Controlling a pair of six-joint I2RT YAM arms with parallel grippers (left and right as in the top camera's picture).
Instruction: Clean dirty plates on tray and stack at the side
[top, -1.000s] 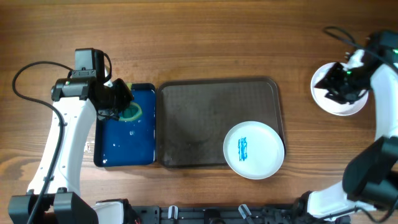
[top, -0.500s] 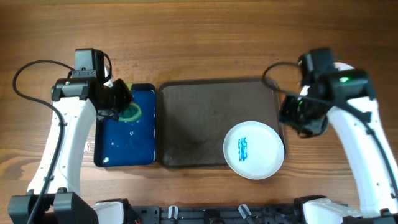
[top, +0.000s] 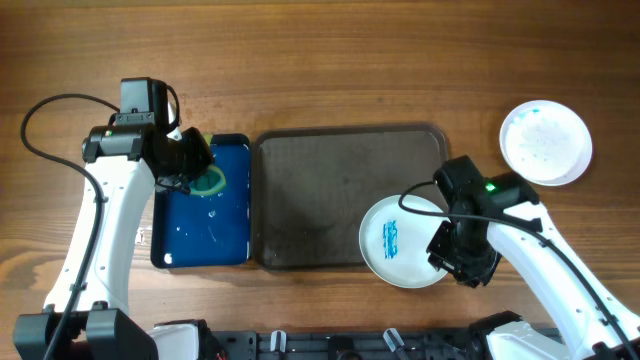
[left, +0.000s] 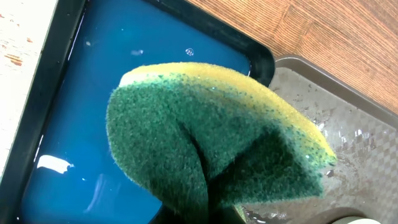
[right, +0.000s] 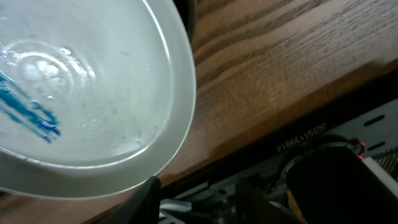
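The dirty plate's rim (top: 408, 285) hangs over the dark grey tray, so the robot's open right gripper should keep moving toward that rim (top: 433, 280) and close once its fingers are on both sides of it.
One dirty plate (top: 405, 240), white with a blue scribble, lies at the front right corner of the dark grey tray (top: 320, 190) and overhangs its rim. In the right wrist view the plate (right: 93, 93) fills the upper left. My right gripper (top: 455, 258) is open and empty just off the plate's right front rim, its fingers (right: 199, 196) over the table's front edge. My left gripper (top: 190, 165) is shut on a green and yellow sponge (left: 211, 143) above the blue tray. The sponge hides the fingertips (left: 199, 214).
A small glossy blue tray (top: 205, 205) holding liquid stands left of the grey tray. A white plate (top: 545, 143) lies on the table at the far right. The table's front edge and a black rail (right: 298, 155) are close to my right gripper.
My right arm has swung from the white plate at the far right, left there, to the dirty plate on the tray. My left arm has not moved.
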